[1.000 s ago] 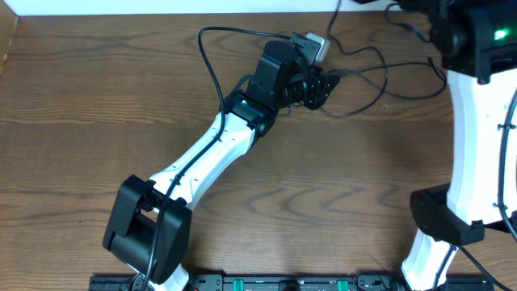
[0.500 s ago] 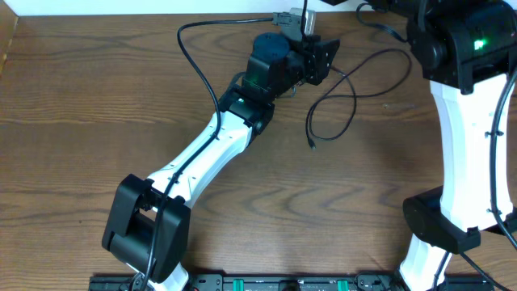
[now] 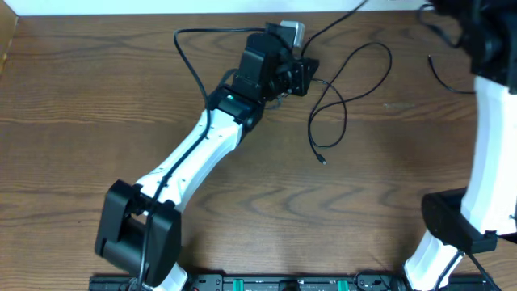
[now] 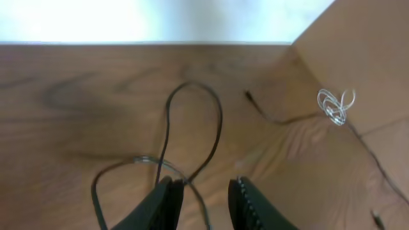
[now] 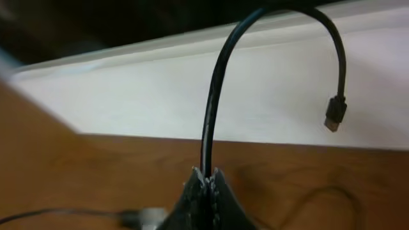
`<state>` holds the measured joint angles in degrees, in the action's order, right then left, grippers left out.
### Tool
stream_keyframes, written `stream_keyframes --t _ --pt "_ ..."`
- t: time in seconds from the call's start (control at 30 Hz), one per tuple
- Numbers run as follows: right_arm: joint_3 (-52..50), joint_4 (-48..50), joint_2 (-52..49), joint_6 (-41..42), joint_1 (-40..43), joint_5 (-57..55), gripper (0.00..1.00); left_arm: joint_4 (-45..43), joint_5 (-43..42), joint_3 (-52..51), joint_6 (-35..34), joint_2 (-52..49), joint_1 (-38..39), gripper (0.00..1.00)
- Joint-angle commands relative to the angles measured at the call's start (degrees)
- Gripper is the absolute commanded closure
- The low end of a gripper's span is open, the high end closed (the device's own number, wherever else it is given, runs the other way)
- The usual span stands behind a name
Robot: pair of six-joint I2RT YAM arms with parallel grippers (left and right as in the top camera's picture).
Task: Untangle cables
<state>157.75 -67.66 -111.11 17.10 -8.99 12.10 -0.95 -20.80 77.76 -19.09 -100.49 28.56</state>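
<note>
The black cable [image 3: 323, 31] runs outside the left gripper's open fingers, so the robot's right gripper should first swing the cable clear and then bring it in front of those fingers [image 3: 329, 69].
A thin black cable [image 3: 349, 79] lies in loose loops on the wooden table right of my left gripper [image 3: 304, 75], with a plug end [image 3: 323, 160] nearer the front. In the left wrist view my left gripper [image 4: 203, 183] is open, and a loop of this cable [image 4: 193, 128] lies just ahead, one strand running in beside the left finger [image 4: 167, 195]. A small whitish coil [image 4: 335, 105] and another thin black cord [image 4: 281, 118] lie further right. My right gripper [image 5: 208, 176] is shut on a black cable [image 5: 220, 83] that arches up to a free plug [image 5: 334, 115].
The table's back edge and a white wall run along the top [image 3: 161, 8]. The left arm [image 3: 202, 149] crosses the table diagonally with its own thicker lead [image 3: 187, 61]. The right arm [image 3: 489, 153] stands at the right edge. A short cable arc [image 3: 443, 77] lies beside it.
The right arm has shifted a little right, still in the overhead view. The black cable loop has spread out, its plug end nearer the front. The left gripper shifted slightly left.
</note>
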Motion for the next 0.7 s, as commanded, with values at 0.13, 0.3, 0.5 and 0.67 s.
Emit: stream_keyframes --t 0.13,0.3,0.5,0.67 --pt "-0.5 -8.8 -0.7 -5.0 10.9 -3.1 0.99 5.2 -8.9 1.6 3.4 12.2 -0.2 0.71" --pt "-0.8 -10.3 -2.1 -6.1 11.0 -0.7 0.99 6.3 -8.5 1.8 6.3 18.6 0.2 0.67" --pt "-0.8 -5.7 -2.1 -3.8 10.0 10.3 0.99 5.6 -7.7 1.8 7.1 14.6 0.2 0.55" --pt "-0.7 -5.2 -2.0 -2.5 6.9 19.3 0.99 0.1 -7.7 1.8 7.0 7.1 1.6 0.5"
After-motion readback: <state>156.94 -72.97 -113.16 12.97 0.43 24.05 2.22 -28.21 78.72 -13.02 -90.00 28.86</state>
